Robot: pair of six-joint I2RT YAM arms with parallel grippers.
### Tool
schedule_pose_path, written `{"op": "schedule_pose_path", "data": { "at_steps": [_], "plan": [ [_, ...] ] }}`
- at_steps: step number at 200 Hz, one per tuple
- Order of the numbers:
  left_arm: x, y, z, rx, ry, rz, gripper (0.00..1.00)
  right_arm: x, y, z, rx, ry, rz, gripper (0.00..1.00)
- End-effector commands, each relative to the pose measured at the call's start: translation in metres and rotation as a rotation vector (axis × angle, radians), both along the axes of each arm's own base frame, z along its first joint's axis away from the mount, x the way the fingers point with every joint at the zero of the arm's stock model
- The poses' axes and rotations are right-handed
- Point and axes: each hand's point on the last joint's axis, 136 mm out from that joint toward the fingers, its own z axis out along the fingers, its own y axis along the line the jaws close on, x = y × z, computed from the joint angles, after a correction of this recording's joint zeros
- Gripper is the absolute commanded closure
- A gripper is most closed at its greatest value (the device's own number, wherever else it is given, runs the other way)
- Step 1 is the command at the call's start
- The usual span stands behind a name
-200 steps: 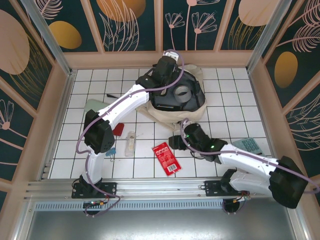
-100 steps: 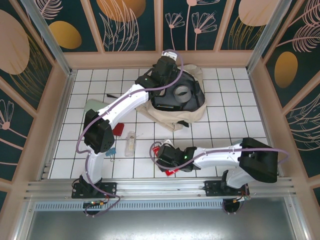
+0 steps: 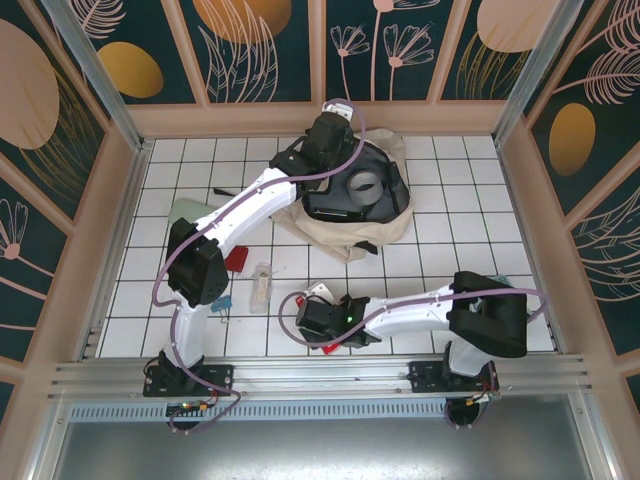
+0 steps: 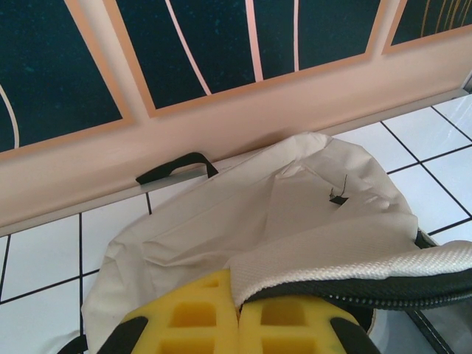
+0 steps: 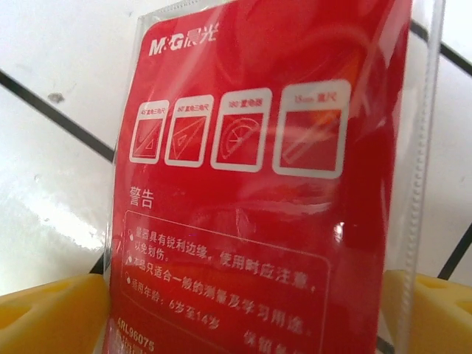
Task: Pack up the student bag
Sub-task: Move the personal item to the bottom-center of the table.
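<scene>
A flat red card almost fills the clear sleeve (image 5: pixel 418 155). I expect the red stationery packet (image 5: pixel 254 192) to stay straight when I lift it toward the student bag.
The student bag (image 3: pixel 345 228), cream with a dark lining, lies open at the back of the table. My left gripper (image 3: pixel 330 135) is shut on its upper rim; in the left wrist view the yellow pads (image 4: pixel 214 310) pinch the white woven edge of the student bag (image 4: pixel 295 221) beside the black zipper. My right gripper (image 3: pixel 318 318) hangs low over a red stationery packet (image 3: pixel 338 345) at the front. In the right wrist view it (image 5: pixel 243 324) is open, with the red packet (image 5: pixel 273 184) in its clear sleeve between the wide-apart fingers (image 5: pixel 51 317).
A grey tape roll (image 3: pixel 364 183) lies inside the bag. On the left lie a clear tube (image 3: pixel 261 287), a small red item (image 3: pixel 237 260), a small blue item (image 3: pixel 222 302) and a pale green object (image 3: pixel 190 212). Wooden walls (image 3: pixel 320 118) enclose the tiled table.
My right arm has swung left from in front of the bag to over the red packet, its jaws widening. The left arm has kept still on the bag's rim.
</scene>
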Motion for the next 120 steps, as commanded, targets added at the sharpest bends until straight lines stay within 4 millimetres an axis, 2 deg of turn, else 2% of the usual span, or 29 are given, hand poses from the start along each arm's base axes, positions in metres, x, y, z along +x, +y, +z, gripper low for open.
{"op": "schedule_pose_path", "data": {
  "at_steps": [1,22,43,89,108,120],
  "plan": [
    [0.004,0.013,0.024,-0.04,-0.049,0.045,1.0,0.023,-0.04,-0.012,-0.153,-0.038,-0.073,0.06],
    [0.005,0.013,0.023,-0.04,-0.048,0.045,1.0,0.043,-0.047,-0.005,-0.112,-0.039,-0.124,0.13],
    [0.004,0.013,0.023,-0.038,-0.048,0.044,1.0,0.051,-0.051,-0.005,-0.055,-0.005,-0.141,0.18],
    [0.005,0.011,0.022,-0.04,-0.047,0.039,1.0,0.053,-0.059,-0.011,-0.009,0.056,-0.181,0.3],
    [0.005,0.011,0.021,-0.041,-0.044,0.038,1.0,0.056,-0.056,-0.006,0.038,0.068,-0.197,0.31],
    [0.005,0.01,0.021,-0.04,-0.043,0.037,1.0,0.056,-0.054,-0.001,0.079,0.083,-0.201,0.37]
  ]
}}
